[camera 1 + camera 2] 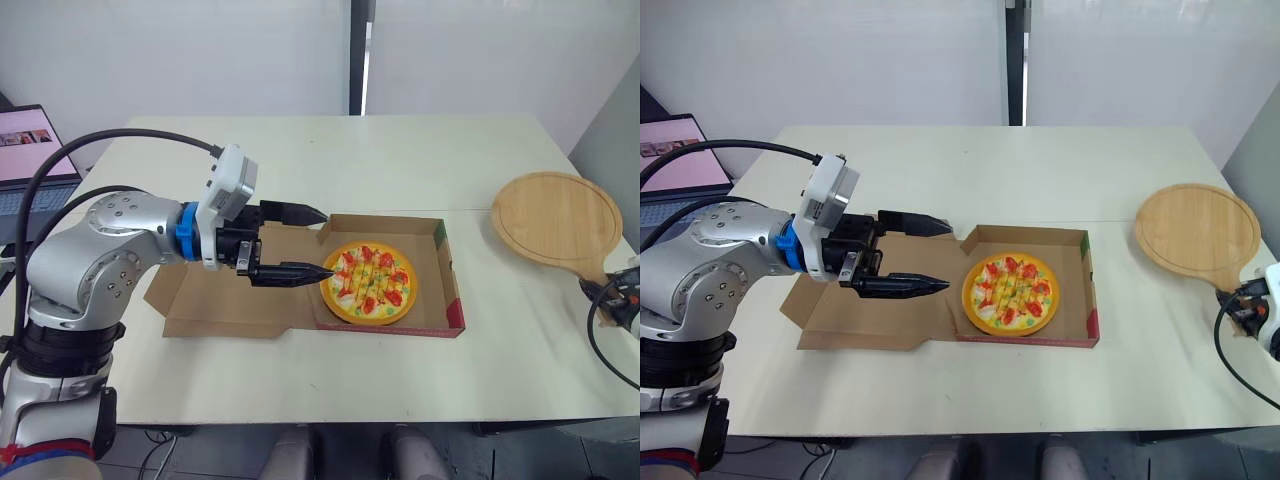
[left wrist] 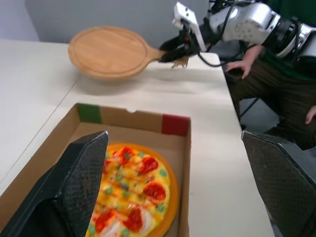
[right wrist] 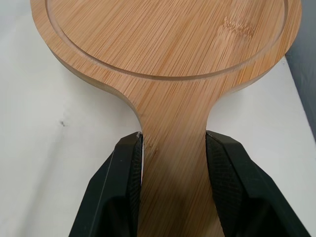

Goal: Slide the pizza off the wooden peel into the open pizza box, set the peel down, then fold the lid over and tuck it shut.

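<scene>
The lid is joined to the box along a cardboard crease, so the lid will fold over the pizza when the robot lifts the lid and carries it across the box.
The pizza lies inside the open cardboard box at the table's middle. The box lid lies flat, folded out to the left. My left gripper hovers open over the hinge side of the box, its fingers pointing at the pizza without touching anything. The round wooden peel is at the right side of the table, bare. My right gripper is shut on the peel's handle, one finger on each side; the left wrist view shows a shadow under the peel.
A laptop stands off the table's left edge. A seated person's hand rests beyond the table behind my right arm. Bare tabletop stretches behind the box and between box and peel.
</scene>
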Robot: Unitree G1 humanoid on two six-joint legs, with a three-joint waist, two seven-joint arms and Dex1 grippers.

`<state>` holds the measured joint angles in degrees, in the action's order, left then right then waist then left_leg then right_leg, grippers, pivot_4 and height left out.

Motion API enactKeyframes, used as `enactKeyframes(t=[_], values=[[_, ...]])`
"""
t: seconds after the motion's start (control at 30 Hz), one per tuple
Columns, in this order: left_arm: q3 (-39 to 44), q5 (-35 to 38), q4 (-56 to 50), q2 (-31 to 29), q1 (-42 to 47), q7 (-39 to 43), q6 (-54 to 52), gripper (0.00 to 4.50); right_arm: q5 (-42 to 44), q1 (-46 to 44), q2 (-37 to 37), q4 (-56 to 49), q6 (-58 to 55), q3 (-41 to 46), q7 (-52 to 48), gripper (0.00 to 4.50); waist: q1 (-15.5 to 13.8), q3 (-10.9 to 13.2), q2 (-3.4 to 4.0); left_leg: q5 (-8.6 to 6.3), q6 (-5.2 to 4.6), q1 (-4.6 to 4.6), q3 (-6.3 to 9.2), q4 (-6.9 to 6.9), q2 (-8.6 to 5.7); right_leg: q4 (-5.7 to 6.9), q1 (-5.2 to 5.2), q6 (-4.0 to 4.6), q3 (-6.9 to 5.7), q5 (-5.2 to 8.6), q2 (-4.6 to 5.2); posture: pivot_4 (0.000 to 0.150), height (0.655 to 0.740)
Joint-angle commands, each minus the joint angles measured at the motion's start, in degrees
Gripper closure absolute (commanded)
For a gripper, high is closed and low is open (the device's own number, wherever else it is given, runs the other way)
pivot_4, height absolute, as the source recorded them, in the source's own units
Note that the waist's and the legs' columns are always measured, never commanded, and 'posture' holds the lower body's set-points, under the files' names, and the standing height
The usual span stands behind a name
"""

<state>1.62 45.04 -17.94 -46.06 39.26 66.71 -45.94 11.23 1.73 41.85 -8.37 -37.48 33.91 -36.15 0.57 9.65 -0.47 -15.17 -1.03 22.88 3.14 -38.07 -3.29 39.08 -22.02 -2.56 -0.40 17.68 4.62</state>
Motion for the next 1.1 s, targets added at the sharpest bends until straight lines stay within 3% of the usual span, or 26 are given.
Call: enactKeyframes(t=[0.03,0.43,0.73,0.93,1.1], values=[[0.02,1.13,-1.70,0.50,2.27,-0.78,-0.44,0.00,2.63,0.59,-0.54,-5.45,-2.39,2.94,1.95,2.88,0.04,0.00,0.01,0.00,0.00,0.00,-0.01,0.01,-0.01,0.00,0.00,0.00,0.01,0.00,0.00,0.150,0.7281],[-2.75,1.47,-2.41,4.09,6.18,-2.41,-1.63,0.00,7.46,3.18,-0.07,-8.21,-15.50,1.59,3.23,2.88,-0.41,0.00,0.00,-0.01,-0.02,0.00,0.03,-0.02,-0.04,-0.03,0.05,0.00,-0.01,0.00,0.00,0.150,0.7281],[-2.77,0.17,-3.02,3.45,4.35,-3.33,-0.73,0.00,10.20,5.93,1.88,-10.18,-17.45,3.74,1.20,0.04,-0.42,-0.01,0.00,-0.02,-0.04,-0.01,0.06,-0.02,-0.03,-0.05,0.09,0.00,-0.03,0.00,-0.01,0.150,0.7281],[-0.13,0.23,-3.59,1.44,1.59,-4.69,-0.64,0.00,12.23,10.40,7.13,-13.41,-10.75,6.48,-7.22,0.04,-0.38,0.00,-0.01,-0.03,-0.06,-0.06,0.09,-0.03,-0.04,-0.10,0.19,0.00,-0.04,0.00,-0.02,0.150,0.7281],[5.81,0.74,-5.25,-1.30,-5.22,-8.25,-0.96,0.00,15.74,3.92,11.00,-13.57,-6.75,4.09,-11.34,0.04,0.30,0.00,-0.01,-0.04,-0.07,-0.19,0.06,0.01,0.10,-0.12,0.26,0.00,0.00,0.01,-0.16,0.150,0.7281]])
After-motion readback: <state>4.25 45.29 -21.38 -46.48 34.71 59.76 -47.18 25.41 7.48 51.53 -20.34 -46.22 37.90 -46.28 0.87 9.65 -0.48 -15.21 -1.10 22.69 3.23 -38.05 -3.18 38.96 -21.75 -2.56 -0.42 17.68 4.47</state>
